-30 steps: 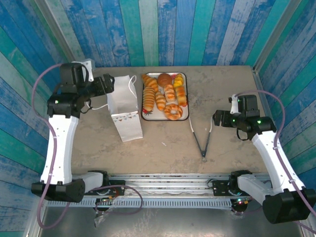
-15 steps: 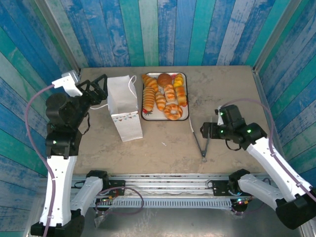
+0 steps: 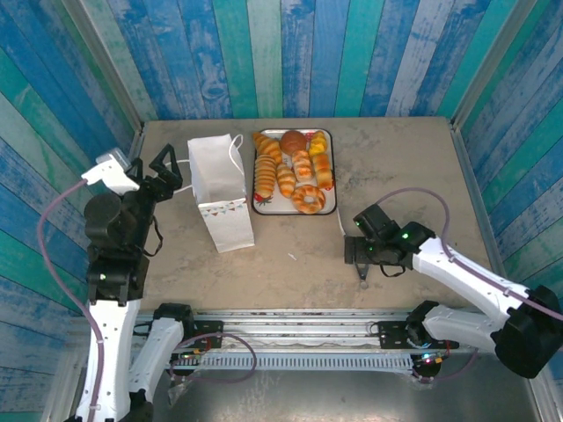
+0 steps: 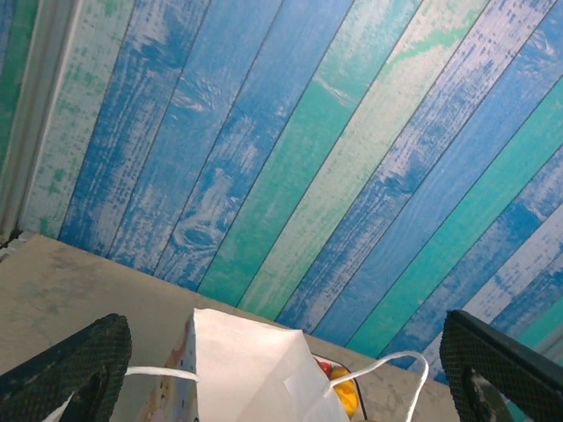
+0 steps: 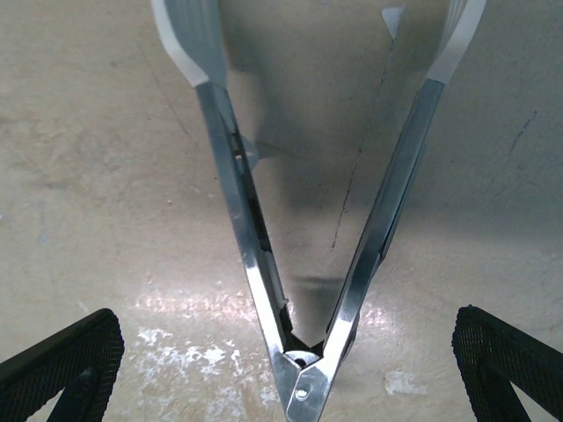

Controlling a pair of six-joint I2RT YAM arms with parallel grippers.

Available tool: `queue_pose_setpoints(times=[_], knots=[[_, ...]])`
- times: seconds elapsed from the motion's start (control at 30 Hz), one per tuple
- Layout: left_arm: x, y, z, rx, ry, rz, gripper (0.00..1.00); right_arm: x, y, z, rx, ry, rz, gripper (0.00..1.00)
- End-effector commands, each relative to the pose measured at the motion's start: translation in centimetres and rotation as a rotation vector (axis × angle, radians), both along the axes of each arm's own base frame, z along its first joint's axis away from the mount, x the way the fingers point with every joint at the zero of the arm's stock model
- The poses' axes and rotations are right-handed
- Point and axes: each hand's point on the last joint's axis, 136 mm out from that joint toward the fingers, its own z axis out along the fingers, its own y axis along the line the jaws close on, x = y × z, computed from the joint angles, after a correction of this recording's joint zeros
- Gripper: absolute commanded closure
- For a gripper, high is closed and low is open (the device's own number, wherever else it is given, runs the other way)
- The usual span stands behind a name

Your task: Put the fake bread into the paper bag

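Both arms of the tongs (image 5: pixel 257 264) are within my right gripper's open fingers, so I keep lowering it until the fingers are beside the tongs' handles (image 5: pixel 362 272), then close them.
The fake bread (image 3: pixel 293 171), glossy golden pastries with a ring doughnut in front, lies on a tray right of the paper bag (image 3: pixel 220 189). The white bag stands upright with its mouth open. My left gripper (image 3: pixel 171 171) is open just left of the bag's top. In the left wrist view the left gripper (image 4: pixel 286 374) has its fingers wide on either side of the bag's mouth (image 4: pixel 255 365), with a yellow bread piece (image 4: pixel 340 393) behind. My right gripper (image 3: pixel 354 252) hangs open over metal tongs (image 3: pixel 361 274). In the right wrist view the right gripper (image 5: pixel 290 374) straddles the tongs' hinge end (image 5: pixel 303 378).
The strawberry-print tray (image 3: pixel 257 207) sits at the back centre of the beige table (image 3: pixel 405 167). The tongs (image 5: pixel 255 237) lie flat, spread in a V, white tips pointing away. Blue-green plank walls (image 3: pixel 290 53) close in the back and both sides.
My right arm has swung left and down until its gripper is over the tongs. My left arm has drawn back toward me, its gripper staying open beside the bag.
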Motion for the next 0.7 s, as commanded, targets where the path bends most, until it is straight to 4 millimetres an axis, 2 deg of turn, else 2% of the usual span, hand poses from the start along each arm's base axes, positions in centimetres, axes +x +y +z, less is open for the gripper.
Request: queue_pose_setpoints(times=[0.0, 0.17, 0.37, 0.67], knots=[[-0.3, 0.9, 0.3, 0.008, -0.031, 0.051, 0.06, 0.6, -0.1, -0.7, -0.027, -0.016, -0.035, 0.00], [0.0, 0.8, -0.4, 0.006, -0.009, 0.044, 0.06, 1.0, -0.1, -1.9, -0.037, -0.022, -0.038, 0.00], [0.4, 0.5, -0.3, 0.004, -0.003, 0.029, 0.06, 1.0, -0.2, -3.7, -0.074, 0.011, -0.033, 0.00], [0.9, 0.3, -0.6, -0.001, 0.017, 0.019, 0.06, 1.6, -0.3, -5.1, -0.114, 0.016, -0.038, 0.03]])
